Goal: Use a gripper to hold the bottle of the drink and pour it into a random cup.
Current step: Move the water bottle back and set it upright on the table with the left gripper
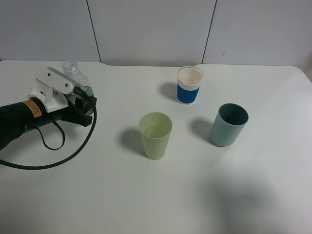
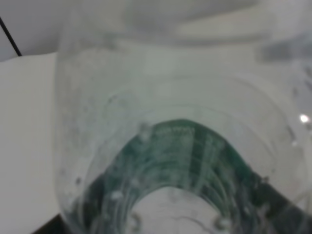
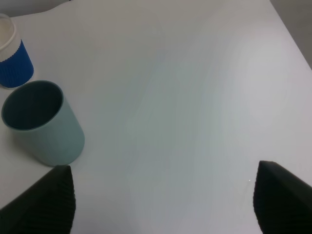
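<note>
I should keep lowering the bottle [image 1: 75, 74] with my left gripper until its base rests flat, then let go, as it hangs upright over a free patch of table [image 1: 97, 130].
The bottle of the drink [image 1: 74, 73] is clear with a dark green label and an open neck, and is held just above the far left of the table. My left gripper [image 1: 73, 91] is shut on its body, white jaw piece on the near side. In the left wrist view the bottle [image 2: 175, 146] fills the frame and hides the fingers. The pale yellow-green cup [image 1: 156, 135] stands upright mid-table, well to the right of the bottle. My right gripper [image 3: 165, 202] is open over bare table, with nothing between its black fingertips [image 3: 48, 200].
A white cup with a blue band [image 1: 189, 85] stands at the back, and a teal tumbler [image 1: 228, 125] to the right of the yellow-green cup. Both also show in the right wrist view, the teal tumbler [image 3: 44, 124] closer. A black cable [image 1: 58, 161] loops from my left gripper above the table.
</note>
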Tool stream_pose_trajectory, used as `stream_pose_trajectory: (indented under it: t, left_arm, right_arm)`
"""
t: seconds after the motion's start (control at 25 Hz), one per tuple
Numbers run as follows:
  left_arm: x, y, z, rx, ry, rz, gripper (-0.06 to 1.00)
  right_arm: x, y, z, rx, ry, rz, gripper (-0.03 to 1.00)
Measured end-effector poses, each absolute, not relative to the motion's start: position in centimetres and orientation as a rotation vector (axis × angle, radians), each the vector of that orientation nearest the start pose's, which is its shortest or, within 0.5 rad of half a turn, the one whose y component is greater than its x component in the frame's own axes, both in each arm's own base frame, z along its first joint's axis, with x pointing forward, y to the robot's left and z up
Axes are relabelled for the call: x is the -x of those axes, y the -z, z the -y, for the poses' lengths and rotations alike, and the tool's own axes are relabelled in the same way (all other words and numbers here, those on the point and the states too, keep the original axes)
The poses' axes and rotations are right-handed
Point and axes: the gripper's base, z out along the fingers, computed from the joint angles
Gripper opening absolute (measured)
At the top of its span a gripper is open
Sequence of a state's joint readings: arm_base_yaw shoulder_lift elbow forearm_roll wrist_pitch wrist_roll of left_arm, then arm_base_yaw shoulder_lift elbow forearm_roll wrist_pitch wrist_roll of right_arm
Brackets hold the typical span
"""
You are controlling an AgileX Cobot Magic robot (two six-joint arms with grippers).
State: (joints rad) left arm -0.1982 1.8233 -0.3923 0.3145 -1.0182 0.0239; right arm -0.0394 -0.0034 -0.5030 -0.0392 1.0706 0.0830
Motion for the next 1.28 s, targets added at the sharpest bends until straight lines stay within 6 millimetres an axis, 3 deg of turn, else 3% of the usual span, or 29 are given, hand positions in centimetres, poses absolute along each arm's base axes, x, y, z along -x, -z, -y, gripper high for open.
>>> stream_pose_trajectory:
  t: [0.4,1.04,1.12,1.28]
  left_arm:
    - [-25.8,-9.6,7.9,-0.518,0.323,-1.875,0.47]
    - [-25.5,-9.2,8.4,-0.577,0.382,-1.866,0.47]
    - [-25.5,-9.2,8.4,-0.558,0.397,-1.871,0.54]
    - [-25.5,-9.2,8.4,-0.523,0.423,-1.88,0.79]
  right_arm:
    - [0.6,-27.7,0.3,-0.127,0.02,-2.043,0.74]
    - [0.6,-27.7,0.3,-0.127,0.02,-2.043,0.74]
    - [0.6,-27.7,0.3,-0.127,0.02,-2.043,0.74]
    - [0.6,-27.7,0.3,-0.127,0.02,-2.043,0.74]
